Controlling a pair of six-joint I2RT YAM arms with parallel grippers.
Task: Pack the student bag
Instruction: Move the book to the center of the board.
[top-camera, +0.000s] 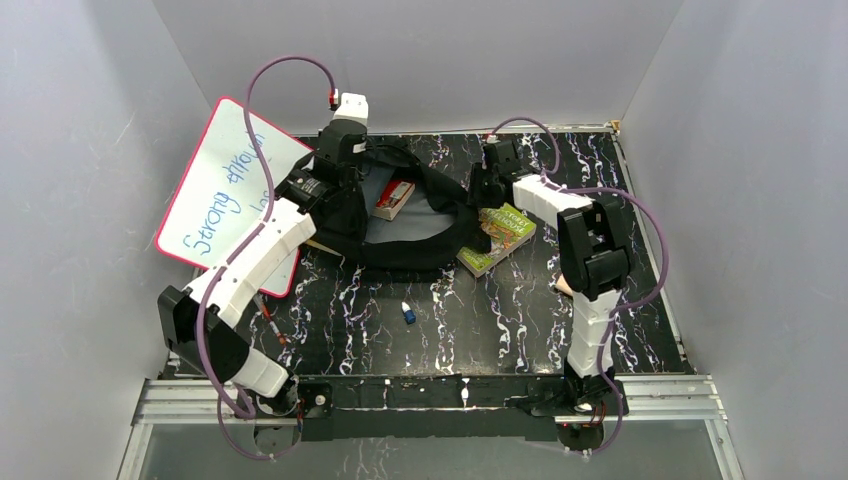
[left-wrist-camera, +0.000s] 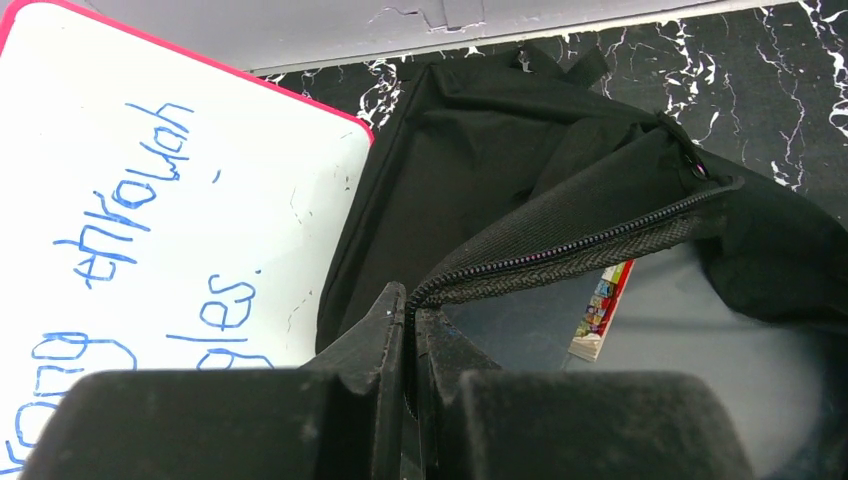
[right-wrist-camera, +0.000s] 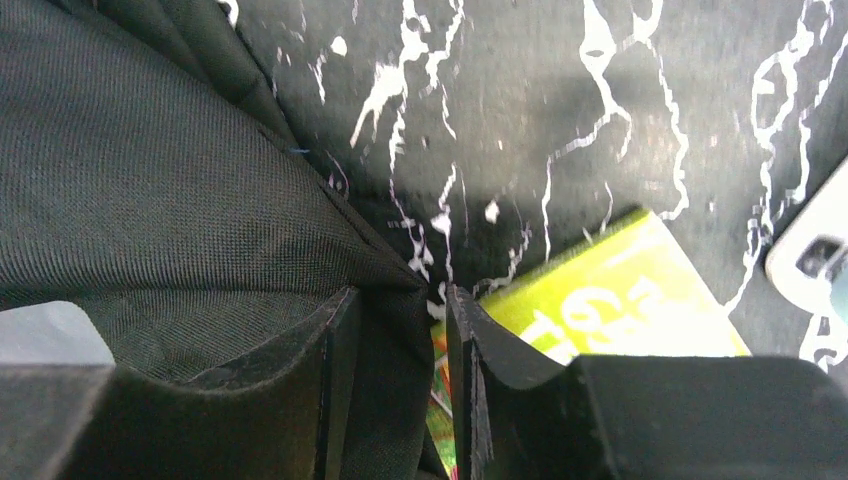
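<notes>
My right gripper is holding the bag, whose side lies over the green book's edge (top-camera: 483, 240), so it should let go and slide the green book clear (top-camera: 508, 232) before packing it.
The student bag (top-camera: 420, 245) is a black backpack lying open at the back middle of the table, with its grey lining showing. A red book (top-camera: 393, 198) lies inside it and also shows in the left wrist view (left-wrist-camera: 606, 300). My left gripper (top-camera: 345, 152) is shut on the bag's zipper edge (left-wrist-camera: 560, 250) at the left rim and holds it up, jaws (left-wrist-camera: 410, 300) together on the fabric. My right gripper (top-camera: 490, 180) is at the bag's right rim, closed on a fold of black fabric (right-wrist-camera: 398, 320). A green book (top-camera: 497, 238) lies on the table beside it (right-wrist-camera: 620, 300).
A white board with a pink rim (top-camera: 235, 195) and blue writing leans at the left, partly under the bag (left-wrist-camera: 150, 200). A small blue and white cap-like thing (top-camera: 408, 313) and a thin pen (top-camera: 272, 328) lie on the marbled table (top-camera: 500, 320). Grey walls stand around.
</notes>
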